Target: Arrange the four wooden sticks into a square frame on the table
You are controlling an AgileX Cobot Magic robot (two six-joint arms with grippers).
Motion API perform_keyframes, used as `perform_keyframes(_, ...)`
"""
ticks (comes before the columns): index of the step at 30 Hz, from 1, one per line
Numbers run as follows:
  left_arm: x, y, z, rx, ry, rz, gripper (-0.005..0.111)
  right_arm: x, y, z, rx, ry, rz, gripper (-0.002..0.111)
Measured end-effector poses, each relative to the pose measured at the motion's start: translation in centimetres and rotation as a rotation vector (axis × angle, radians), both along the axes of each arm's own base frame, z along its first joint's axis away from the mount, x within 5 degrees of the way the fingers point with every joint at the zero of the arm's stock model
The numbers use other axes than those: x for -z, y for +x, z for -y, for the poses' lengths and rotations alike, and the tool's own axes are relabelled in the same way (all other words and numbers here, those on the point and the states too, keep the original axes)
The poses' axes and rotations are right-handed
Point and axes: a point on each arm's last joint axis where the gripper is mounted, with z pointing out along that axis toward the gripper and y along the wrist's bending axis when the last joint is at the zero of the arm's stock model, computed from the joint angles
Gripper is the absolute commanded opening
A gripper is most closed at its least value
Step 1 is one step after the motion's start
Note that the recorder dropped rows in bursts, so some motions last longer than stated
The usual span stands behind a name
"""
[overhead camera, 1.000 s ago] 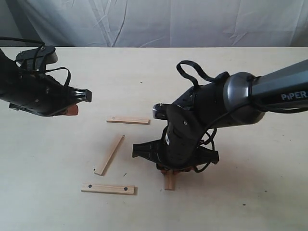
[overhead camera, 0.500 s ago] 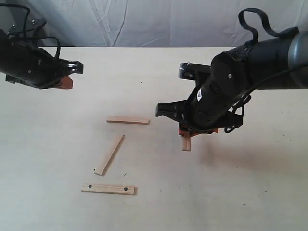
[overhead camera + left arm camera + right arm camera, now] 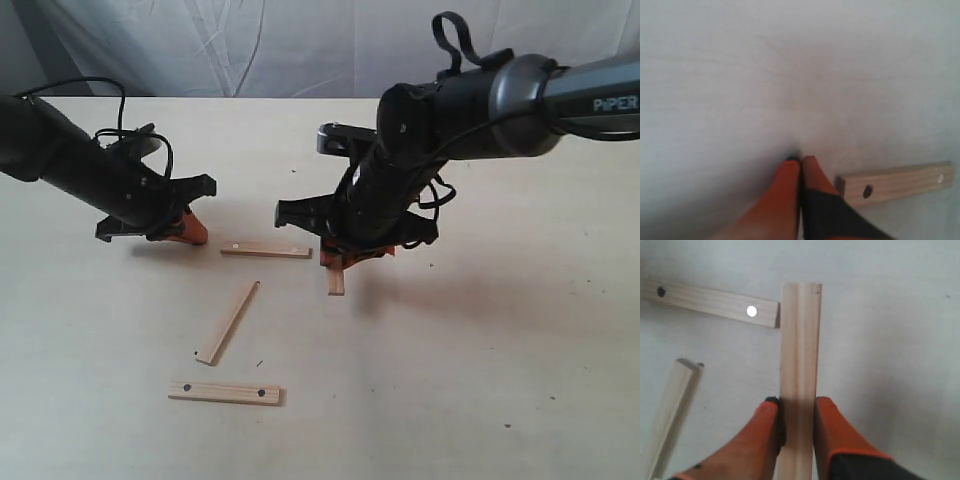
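Note:
I should lift clear my right gripper's stick, whose far end sits beside the back stick's end [image 3: 307, 252], then lower it across the top of the back stick's end [image 3: 754, 311].
My right gripper [image 3: 340, 258] [image 3: 797, 407] is shut on a tan wooden stick [image 3: 799, 370] [image 3: 336, 281], whose far end sits just beside the right end of the back stick [image 3: 266, 250] [image 3: 710, 302]. A diagonal stick [image 3: 228, 321] [image 3: 667, 407] lies in front of that one, and a front stick [image 3: 224, 392] with two dark holes lies nearest the table's front. My left gripper [image 3: 190, 232] [image 3: 800, 161] is shut on nothing, tips down on the table [image 3: 480, 340] just left of the back stick [image 3: 897, 182].
A wrinkled white cloth [image 3: 300, 45] hangs behind the table's far edge. Both black arms [image 3: 450, 110] reach in over the middle of the table, one from each side.
My right gripper carried its stick from the front of the table back and left, up to the back stick's right end. My left gripper came down and right to that stick's left end.

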Motion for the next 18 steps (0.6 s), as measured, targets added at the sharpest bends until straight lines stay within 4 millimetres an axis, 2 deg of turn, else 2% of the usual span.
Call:
perform_keyframes(8,0.5,0.2,1.5,0.000,-0.070,-0.020,0.000,2.4,0.3,-3.0,-0.058,-0.013,-0.035,0.000)
perform_keyframes(13,0.6,0.1,2.3,0.013,-0.081,-0.027,0.000,3.8,0.2,-3.1,-0.061,-0.032,-0.064,0.000)
perform_keyframes(18,0.6,0.0,2.5,0.024,-0.089,-0.033,0.000,3.9,0.5,-3.3,-0.055,-0.020,-0.045,0.000)
